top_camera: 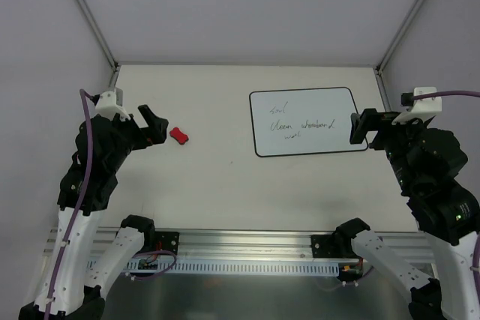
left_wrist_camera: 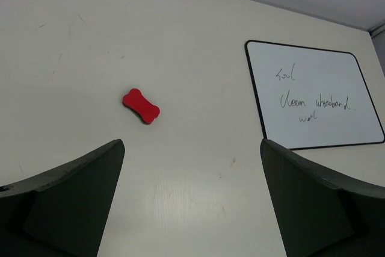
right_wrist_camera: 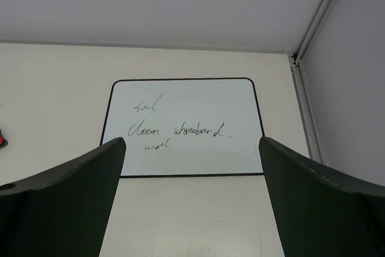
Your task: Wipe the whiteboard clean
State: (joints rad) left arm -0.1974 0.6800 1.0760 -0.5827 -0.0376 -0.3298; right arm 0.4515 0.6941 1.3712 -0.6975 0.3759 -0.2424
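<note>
The red eraser is lying free with its dark pad (left_wrist_camera: 135, 113) facing down. My left gripper should keep going down toward it until the open fingers are on both sides of its narrow width (top_camera: 178, 136).
The whiteboard (top_camera: 307, 121) lies flat on the table at the right, with dark handwriting on it. It also shows in the left wrist view (left_wrist_camera: 313, 95) and the right wrist view (right_wrist_camera: 183, 127). A small red bone-shaped eraser (top_camera: 178, 136) lies left of centre, also in the left wrist view (left_wrist_camera: 141, 106). My left gripper (top_camera: 152, 127) is open and empty, hovering just left of the eraser. My right gripper (top_camera: 362, 128) is open and empty, at the board's right edge, raised above the table.
The table (top_camera: 225, 185) is walled by white panels at the back and sides. A metal rail (top_camera: 247, 249) with the arm bases runs along the near edge. A metal corner post (right_wrist_camera: 307, 88) stands right of the board.
</note>
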